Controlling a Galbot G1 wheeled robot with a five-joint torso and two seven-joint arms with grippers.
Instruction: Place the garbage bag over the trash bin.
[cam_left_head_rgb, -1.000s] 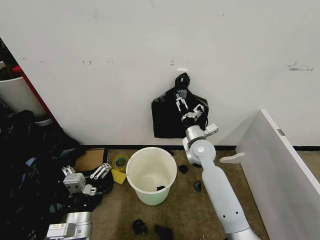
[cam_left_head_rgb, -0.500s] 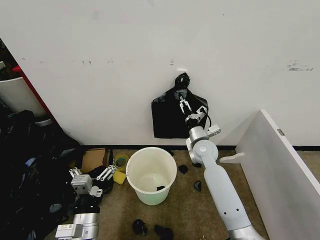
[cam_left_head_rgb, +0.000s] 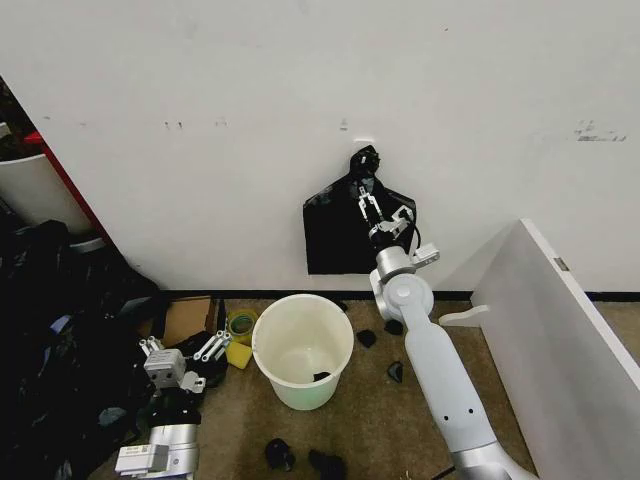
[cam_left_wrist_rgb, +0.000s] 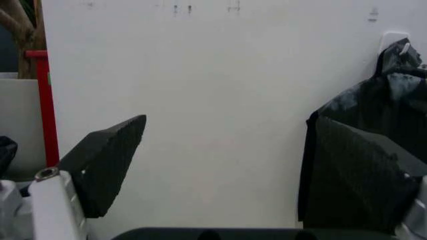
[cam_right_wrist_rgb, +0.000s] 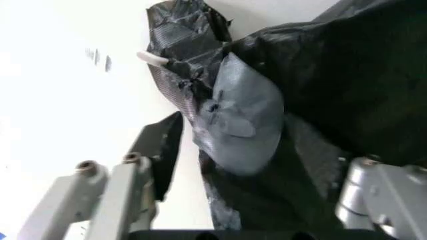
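Observation:
I can see the glossy fold stand out from the bunched bags, so its bag (cam_left_head_rgb: 338, 238) will come loose when I pull down, while the others keep hanging.
The trash bin (cam_left_head_rgb: 345, 346), a round white pail, stands open on the floor below the wall. Above it, flat black bags (cam_left_head_rgb: 335, 235) hang bunched under a knot on a white wall hook (cam_right_wrist_rgb: 152, 58). My right gripper (cam_left_head_rgb: 383, 213) is raised against these bags, closing. In the right wrist view its fingers (cam_right_wrist_rgb: 163, 150) straddle a glossy fold of the bags (cam_right_wrist_rgb: 240, 125). The bags are in view. My left gripper (cam_left_head_rgb: 185, 355) is raised at the bin's left, open, and in its wrist view the pads (cam_left_wrist_rgb: 107, 165) stand wide apart, facing the wall.
A heap of dark bags and clutter (cam_left_head_rgb: 60, 330) fills the left floor, with a cardboard piece (cam_left_head_rgb: 185, 318) and a yellow tape roll (cam_left_head_rgb: 241, 325) beside the bin. A white board (cam_left_head_rgb: 560, 340) leans at the right. Black scraps (cam_left_head_rgb: 280, 455) lie in front of the bin.
My right gripper has reached slightly to the right against the hanging bags. My left gripper has shifted a little to the right and nearer to me.

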